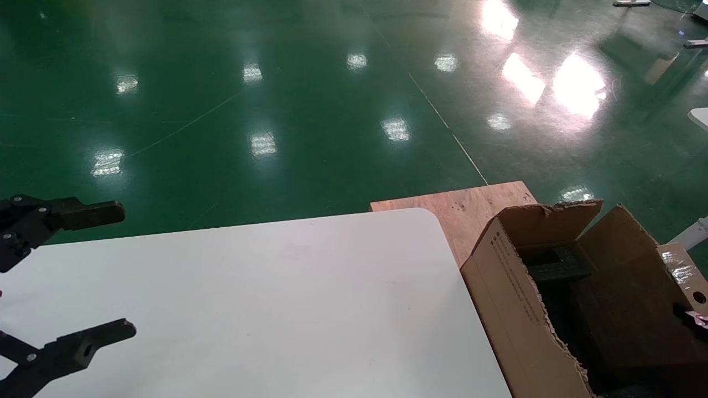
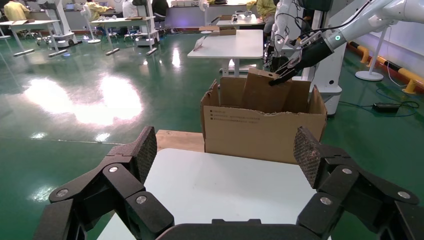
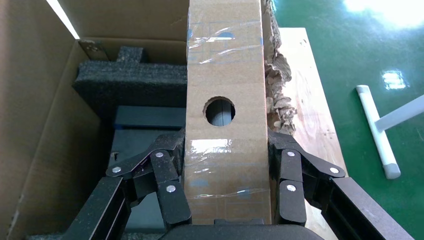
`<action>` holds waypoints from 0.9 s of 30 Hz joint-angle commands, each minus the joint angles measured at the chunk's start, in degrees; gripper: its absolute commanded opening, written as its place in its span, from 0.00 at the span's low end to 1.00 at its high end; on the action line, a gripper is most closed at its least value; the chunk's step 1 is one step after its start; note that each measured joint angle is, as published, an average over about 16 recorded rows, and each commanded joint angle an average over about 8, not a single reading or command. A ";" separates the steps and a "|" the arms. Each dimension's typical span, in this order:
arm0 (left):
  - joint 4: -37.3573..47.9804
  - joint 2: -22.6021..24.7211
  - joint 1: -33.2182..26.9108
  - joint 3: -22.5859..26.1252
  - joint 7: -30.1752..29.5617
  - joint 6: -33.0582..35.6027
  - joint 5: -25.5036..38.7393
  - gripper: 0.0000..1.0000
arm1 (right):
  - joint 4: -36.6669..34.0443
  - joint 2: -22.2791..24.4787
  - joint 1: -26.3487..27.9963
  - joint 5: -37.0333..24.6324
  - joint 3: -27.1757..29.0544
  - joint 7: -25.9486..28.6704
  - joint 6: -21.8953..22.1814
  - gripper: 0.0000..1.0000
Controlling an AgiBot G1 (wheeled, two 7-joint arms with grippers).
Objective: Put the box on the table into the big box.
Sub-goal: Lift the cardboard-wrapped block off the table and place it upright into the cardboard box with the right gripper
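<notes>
My right gripper should keep going down just inside the big box's torn side (image 3: 279, 80) and let go there, because the small brown box (image 3: 225, 75) is parallel to that side.
My right gripper (image 3: 225, 147) is shut on the small brown box (image 3: 225, 65), a taped carton with a round hole, one finger on each broad side. It holds the box over the open big box (image 3: 40, 100), close to its torn wall, above the black foam (image 3: 130, 80). In the head view the big box (image 1: 514, 298) stands to the right of the white table (image 1: 276, 304), and the small box (image 1: 683, 273) and right gripper (image 1: 694, 319) show at the right edge. My left gripper (image 1: 127, 270) is open and empty over the table's left side.
A bare plywood board (image 1: 470, 210) lies under the big box, beyond the table's rounded corner. Green shiny floor surrounds everything. A white table leg (image 3: 377, 130) lies on the floor beside the board. Other tables and robots stand far off in the left wrist view.
</notes>
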 commanded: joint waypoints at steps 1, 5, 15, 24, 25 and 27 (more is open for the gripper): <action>0.00 0.00 0.00 0.00 0.00 0.00 0.00 1.00 | -0.46 -0.53 -0.09 1.26 -1.67 -0.53 0.85 0.00; 0.00 0.00 0.00 0.00 0.00 0.00 0.00 1.00 | -0.90 -1.35 0.00 3.64 -5.01 -1.45 2.10 0.00; 0.00 0.00 0.00 0.00 0.00 0.00 0.00 1.00 | 0.08 -3.38 0.38 10.48 -14.30 -2.78 7.03 0.00; 0.00 0.00 0.00 0.01 0.00 0.00 -0.01 1.00 | -1.13 -5.67 0.17 16.57 -20.48 -4.96 10.84 0.00; 0.00 0.00 0.00 0.01 0.00 0.00 -0.01 1.00 | -1.22 -5.81 0.17 17.21 -21.10 -5.20 11.10 0.00; 0.00 0.00 0.00 0.01 0.00 0.00 -0.01 1.00 | -1.30 -5.99 0.21 18.52 -22.39 -5.65 11.64 0.00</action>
